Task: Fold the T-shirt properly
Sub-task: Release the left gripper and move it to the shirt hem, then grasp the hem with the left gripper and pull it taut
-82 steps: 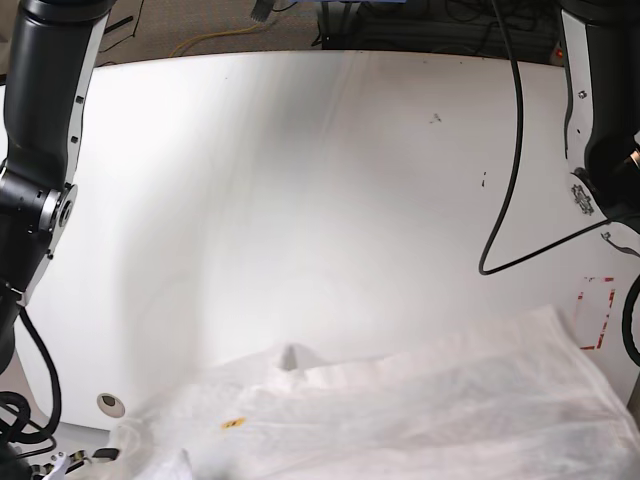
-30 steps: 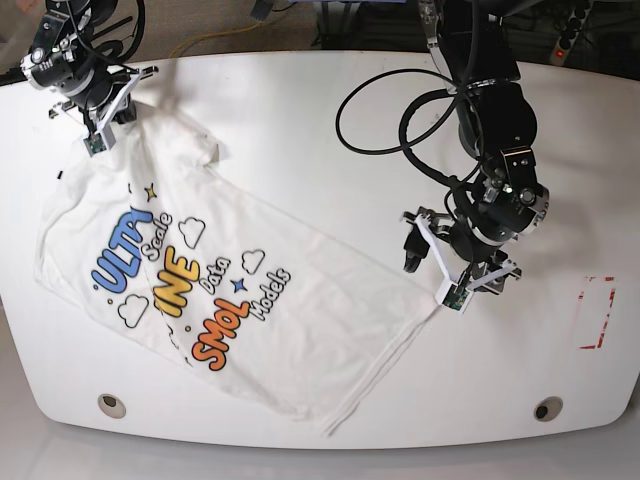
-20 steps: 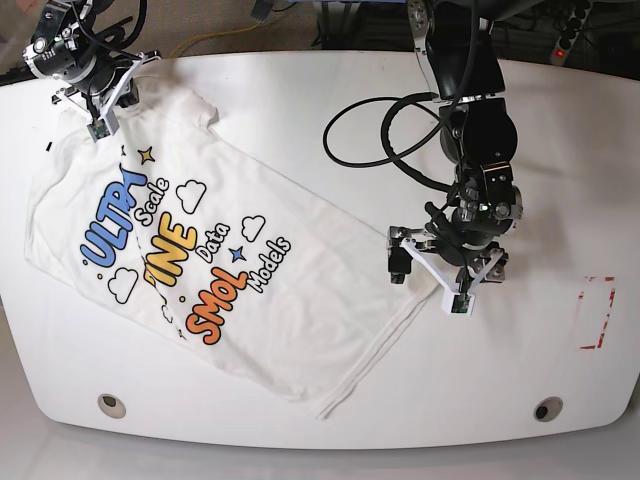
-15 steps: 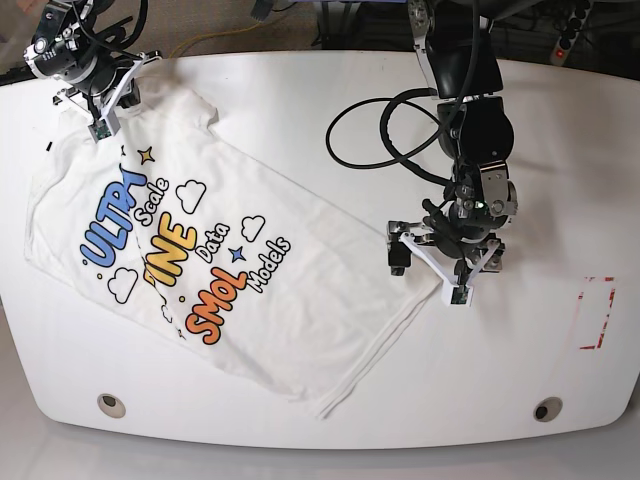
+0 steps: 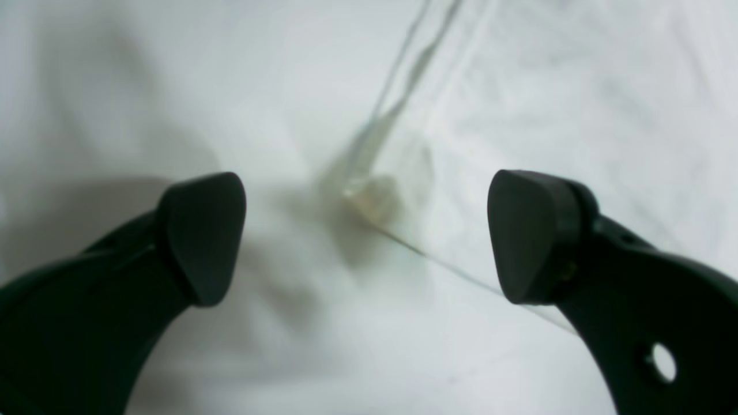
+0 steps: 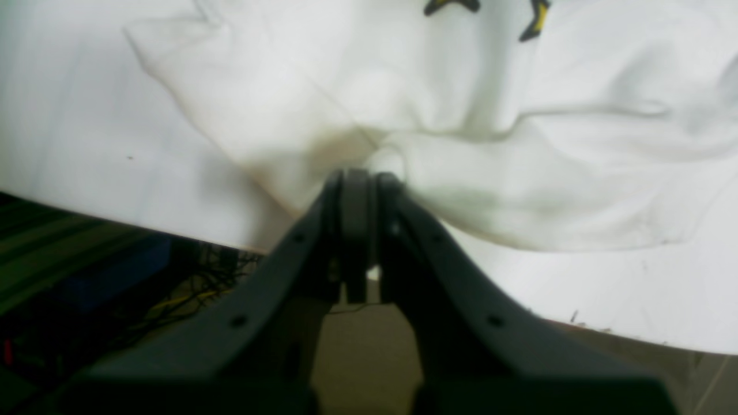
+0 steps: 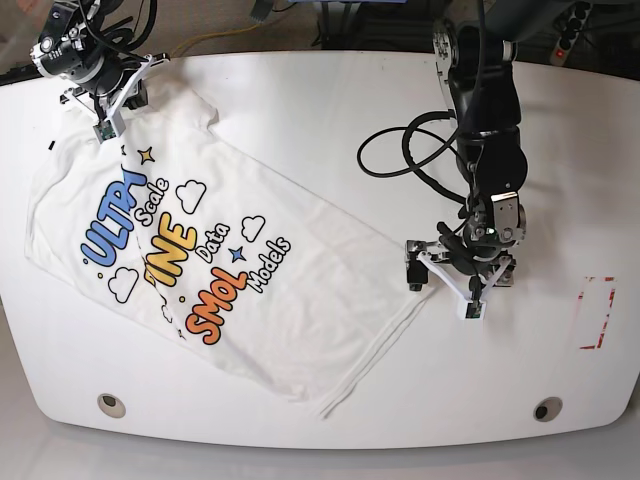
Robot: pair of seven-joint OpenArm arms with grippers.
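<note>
The T-shirt's hem corner (image 7: 429, 289) is between the open fingers of my left gripper, so I keep going down until they reach the white table (image 7: 443, 312), then close them.
The T-shirt (image 7: 250, 270) lies flat and diagonal on the white table (image 7: 330, 120), its colourful letter print facing up. At the table's far left corner my right gripper (image 7: 108, 118) is shut on the shirt's shoulder end. The right wrist view shows those fingers (image 6: 357, 196) pinching a bunched fold of the T-shirt (image 6: 519, 173) near the table edge. My left gripper (image 7: 440, 288) hovers open over the shirt's hem corner. In the left wrist view its fingertips (image 5: 202, 236) stand wide apart around that hem corner (image 5: 375, 199), touching nothing.
A red-marked rectangle (image 7: 596, 313) sits near the table's right edge. Two round holes (image 7: 112, 405) (image 7: 547, 409) lie along the front edge. A black cable (image 7: 400, 165) loops beside the left arm. Floor and wires show beyond the far edge.
My left gripper has opened and let go of the hem corner, after moving far down and across. The right gripper drew the shoulder end well down and far across, still shut on it.
</note>
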